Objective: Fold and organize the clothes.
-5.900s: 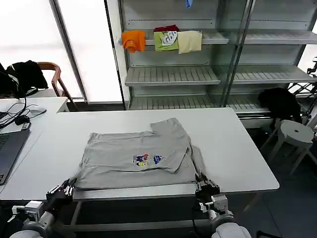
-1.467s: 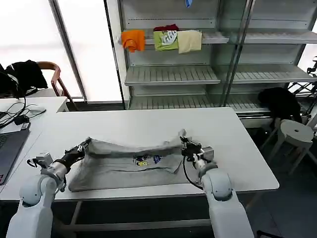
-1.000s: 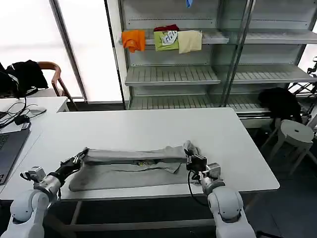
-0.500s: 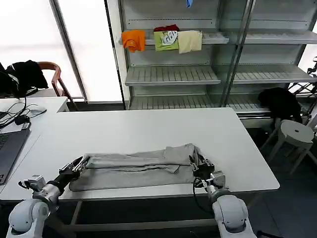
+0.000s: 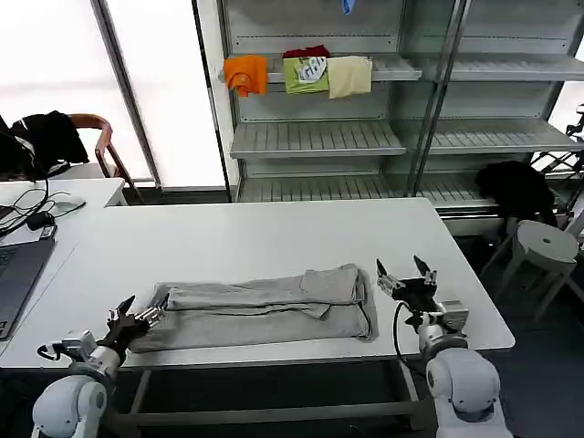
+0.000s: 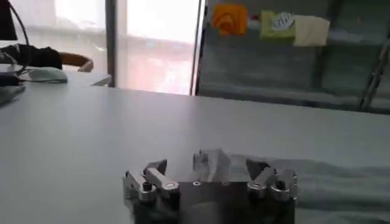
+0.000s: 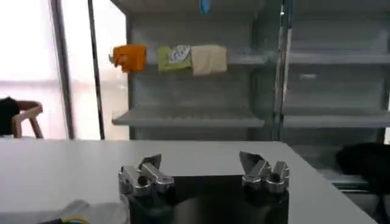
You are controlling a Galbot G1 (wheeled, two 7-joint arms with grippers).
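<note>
The light grey shirt (image 5: 260,310) will double over into a short pad when I fold its end across, because the soft creased layers (image 5: 306,306) lie stacked along the shirt.
A light grey shirt (image 5: 265,310) lies folded into a long flat band near the table's front edge, its print hidden inside the fold. My left gripper (image 5: 139,315) is open at the band's left end, low over the table. In the left wrist view the left gripper (image 6: 206,170) has its jaws spread, with a corner of the shirt (image 6: 211,163) just beyond them and nothing held. My right gripper (image 5: 400,270) is open, raised slightly and just to the right of the shirt's right end. The right wrist view shows the right gripper (image 7: 200,163) empty, with the shirt's edge (image 7: 85,210) off to one side.
The white table (image 5: 274,233) has bare room behind the shirt. A laptop (image 5: 14,274) sits on the left desk. Orange, green and cream garments (image 5: 306,75) lie on the shelf behind. A white stool (image 5: 546,245) and black clothing (image 5: 513,187) are at the right.
Both grippers brought the shirt's far edge forward over its front half, laid it down and let go. The right gripper then opened and moved off to the right; the left drew back.
</note>
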